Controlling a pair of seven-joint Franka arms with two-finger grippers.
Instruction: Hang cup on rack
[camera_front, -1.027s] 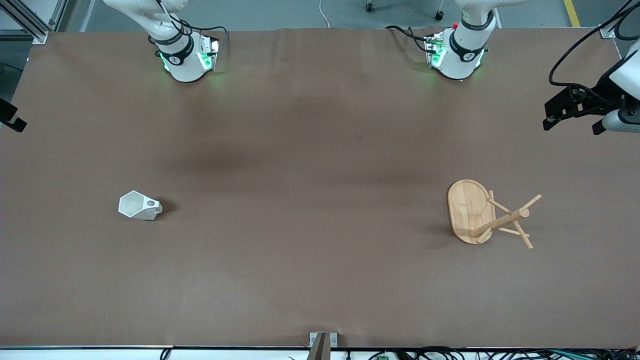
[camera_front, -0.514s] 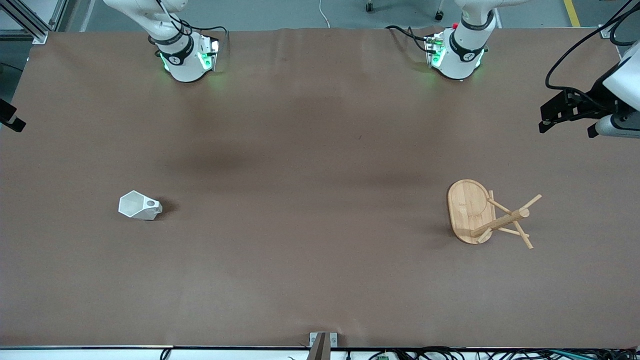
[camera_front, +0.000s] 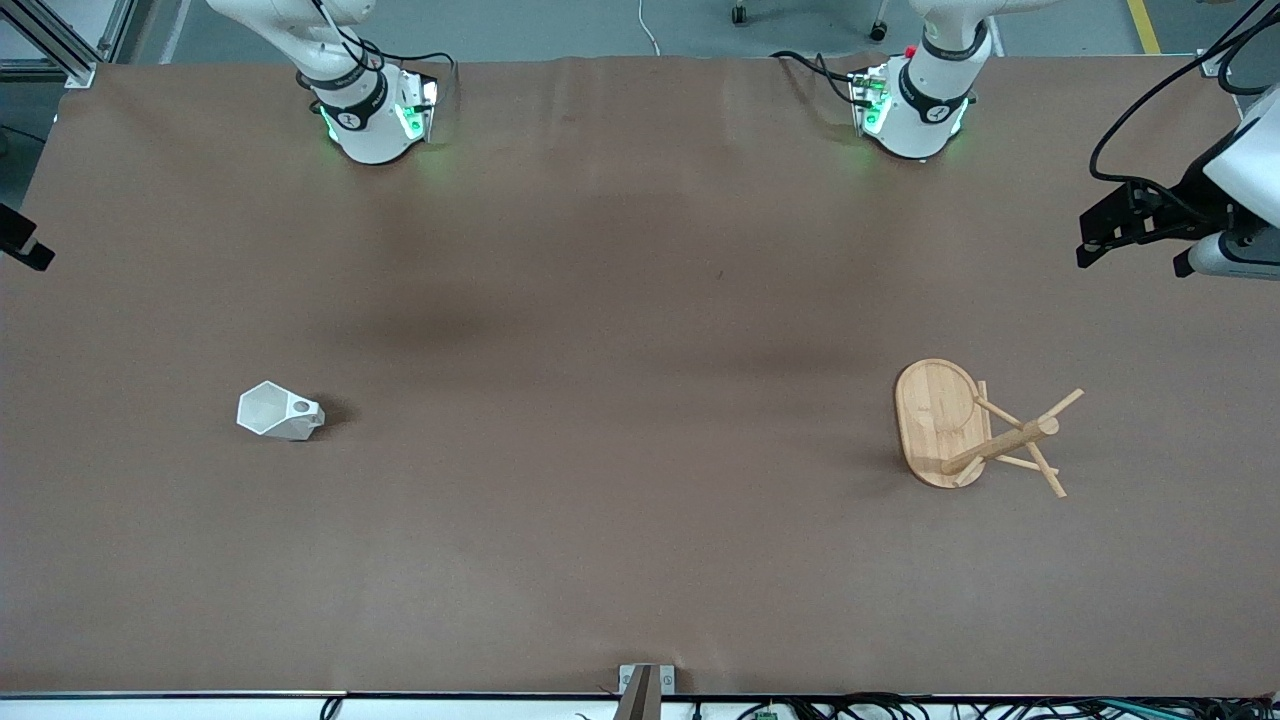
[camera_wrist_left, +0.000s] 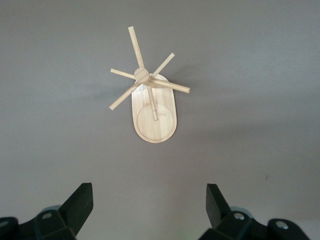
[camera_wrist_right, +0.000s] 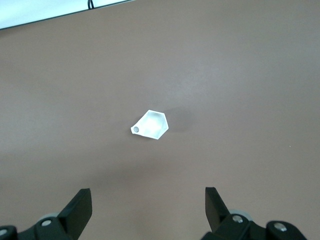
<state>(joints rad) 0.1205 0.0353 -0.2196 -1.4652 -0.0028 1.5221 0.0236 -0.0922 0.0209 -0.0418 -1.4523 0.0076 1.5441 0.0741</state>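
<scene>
I should keep going toward the cup's near rim (camera_front: 240, 409) until my fingers are on both sides of it, because the white cup's opening (camera_front: 257, 409) faces my right gripper and the cup's handle is beyond.
The white faceted cup (camera_front: 279, 411) sits on the brown table toward the right arm's end, its polygonal mouth showing and its pierced handle beside it. It also shows in the right wrist view (camera_wrist_right: 151, 125). My right gripper (camera_wrist_right: 148, 197) is open and empty, high over the table and well away from the cup. The bamboo rack (camera_front: 972, 429) stands upright toward the left arm's end, and its pegs fan out in the left wrist view (camera_wrist_left: 148, 97). My left gripper (camera_wrist_left: 149, 195) is open and empty, high over the table and apart from the rack.
The left arm's hand (camera_front: 1150, 215) shows at the table's edge at its own end. Part of the right arm's hand (camera_front: 22, 240) shows at the other end. The two arm bases (camera_front: 370, 115) (camera_front: 915, 110) stand along the table's back edge.
The left arm's hand has come down slightly. The cup and the rack have not moved.
</scene>
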